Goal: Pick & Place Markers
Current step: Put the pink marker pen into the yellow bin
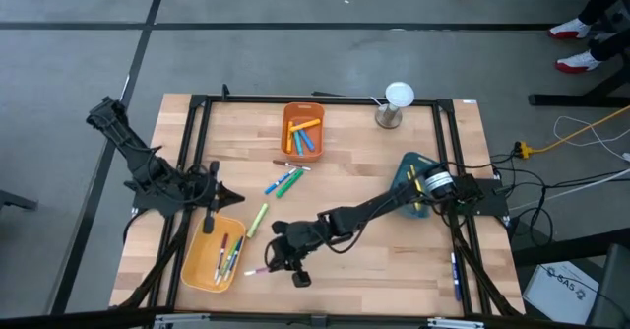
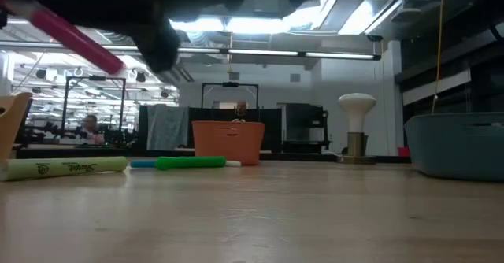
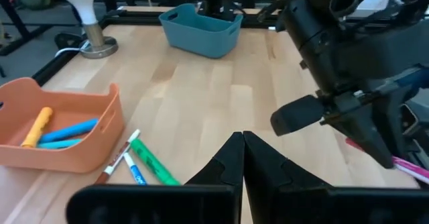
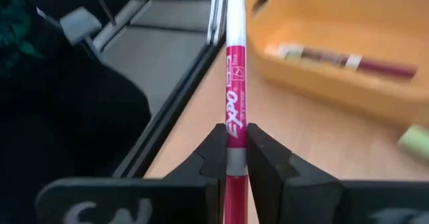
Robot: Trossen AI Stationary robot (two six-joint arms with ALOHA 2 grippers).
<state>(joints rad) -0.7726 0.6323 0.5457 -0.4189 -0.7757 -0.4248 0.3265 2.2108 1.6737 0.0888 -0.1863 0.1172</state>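
The yellow bin [image 1: 217,255] is next to my left gripper and my right gripper is holding the pink marker, so I should first take the marker's white end [image 4: 236,17] with my left gripper.
My right gripper [image 1: 274,262] reaches across to the near left part of the table and is shut on a pink marker [image 4: 234,83], beside the yellow bin [image 1: 197,270] that holds several markers. My left gripper [image 1: 228,195] hovers shut and empty just beyond that bin's far end. Loose green and blue markers [image 1: 283,181] and a light green highlighter [image 1: 258,219] lie flat on the table. The orange bin [image 1: 287,132] at the far middle holds more markers. My right gripper pinches the pink marker's barrel [image 4: 234,138] between its two fingers, below the printed label. The marker lies across the fingers and sticks out on both sides of them, white end [image 4: 236,3] to the left. It is lifted clear of the table and tilted [image 2: 75,35].
A teal bin [image 1: 409,166] sits under my right arm at the right. A white-topped stand [image 1: 397,102] is at the far right. Black frame rails [image 1: 187,171] run along the table's edges, and a blue marker [image 1: 456,275] lies by the right rail. Bare wood spans the near middle.
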